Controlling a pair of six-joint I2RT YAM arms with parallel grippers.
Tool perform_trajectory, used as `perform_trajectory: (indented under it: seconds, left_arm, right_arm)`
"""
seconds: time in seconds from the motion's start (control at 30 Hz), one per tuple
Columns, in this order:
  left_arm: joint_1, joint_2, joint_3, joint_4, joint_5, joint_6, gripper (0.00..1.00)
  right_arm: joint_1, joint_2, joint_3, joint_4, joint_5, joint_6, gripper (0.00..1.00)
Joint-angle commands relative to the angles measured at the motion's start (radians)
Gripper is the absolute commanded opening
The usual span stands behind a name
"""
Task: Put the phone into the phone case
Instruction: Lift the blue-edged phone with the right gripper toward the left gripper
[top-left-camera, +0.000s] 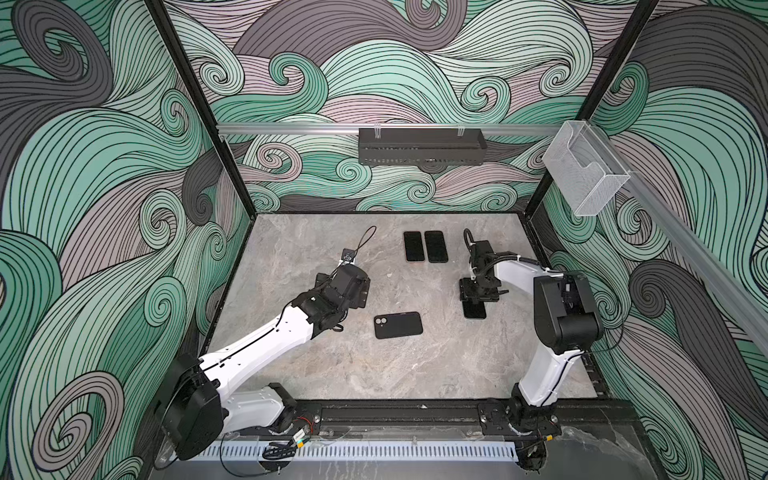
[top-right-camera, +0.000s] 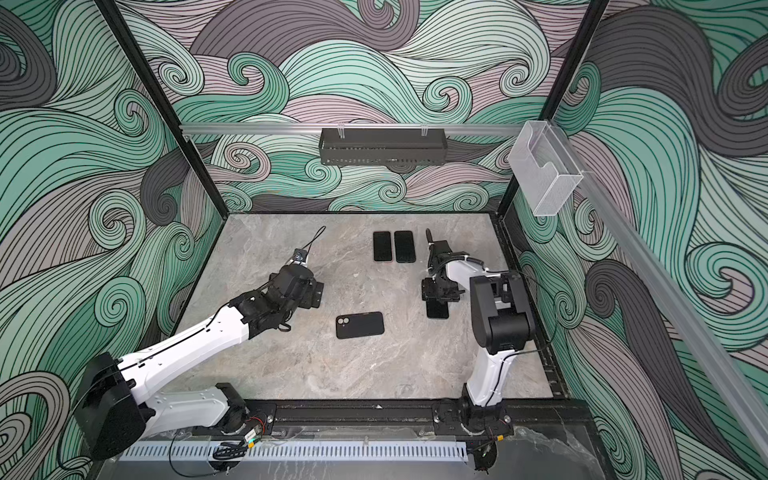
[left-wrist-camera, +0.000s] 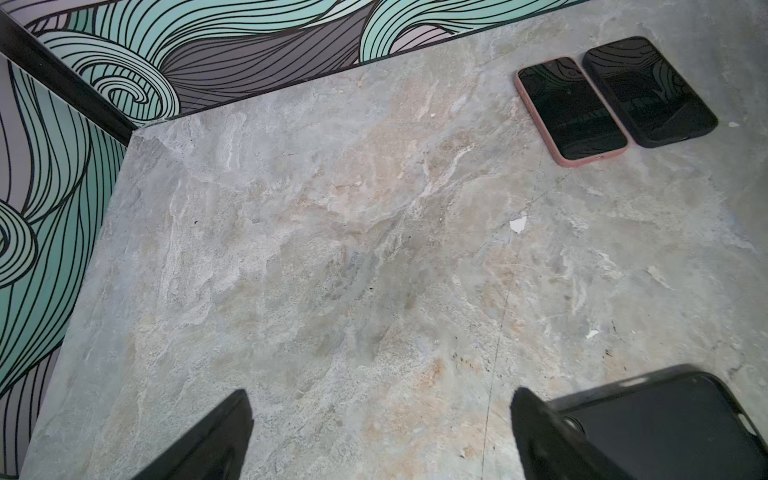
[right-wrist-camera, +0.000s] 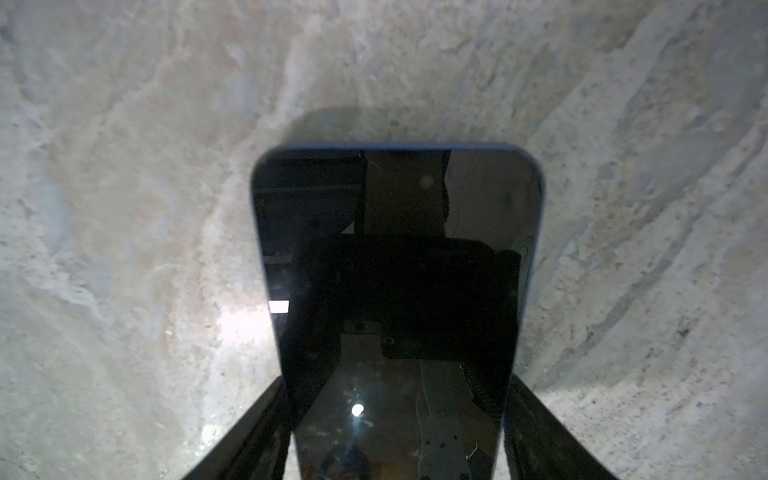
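Note:
The fingers of the robot's right gripper cover the phone's long sides (right-wrist-camera: 520, 320), which have to go into the case, so the robot should take the phone over to the left gripper to have its loose end (top-left-camera: 475, 311) pinched there.
The phone (right-wrist-camera: 395, 208), dark-screened with a bluish rim, lies face up on the marble table (top-left-camera: 332, 374) at the right. My right gripper (right-wrist-camera: 397, 380) reaches straight down over it, a finger pressed against each long side; in both top views only the phone's near end (top-left-camera: 475, 311) (top-right-camera: 437, 311) shows below the gripper (top-left-camera: 478, 296). The black phone case (top-left-camera: 398, 325) (top-right-camera: 359, 325) lies flat in the middle, its camera cutout to the left. My left gripper (left-wrist-camera: 381, 392) (top-left-camera: 365, 291) hovers open and empty just left of the case (left-wrist-camera: 665, 428).
Two more phones lie side by side at the back, one in a pink case (top-left-camera: 414, 246) (left-wrist-camera: 571, 110) and one in a black case (top-left-camera: 435, 246) (left-wrist-camera: 648, 91). A black wall shelf (top-left-camera: 422, 145) and a clear bin (top-left-camera: 584, 166) hang above the table.

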Motion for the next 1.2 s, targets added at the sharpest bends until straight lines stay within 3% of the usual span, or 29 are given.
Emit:
perform_trajectory:
  seconds: [0.0, 0.3, 0.57, 0.8, 1.17]
  left_arm:
    - [0.004, -0.055, -0.007, -0.01, -0.005, -0.032, 0.99]
    - [0.047, -0.107, -0.031, -0.015, 0.107, -0.086, 0.99]
    - [0.083, -0.123, -0.012, -0.002, 0.307, -0.095, 0.99]
    - [0.103, -0.121, 0.027, 0.014, 0.552, -0.093, 0.98]
    - [0.124, -0.072, 0.091, 0.073, 0.961, -0.136, 0.99]
  right_arm:
    - [-0.004, 0.048, -0.006, -0.003, -0.009, -0.019, 0.64]
    - [-0.003, -0.041, -0.029, 0.019, -0.023, -0.019, 0.39]
    - [0.008, -0.226, -0.091, 0.058, -0.107, 0.007, 0.21]
    - [0.054, -0.397, -0.125, 0.068, -0.196, 0.009, 0.12]
    - [0.263, -0.589, -0.152, 0.129, -0.31, -0.064, 0.06]
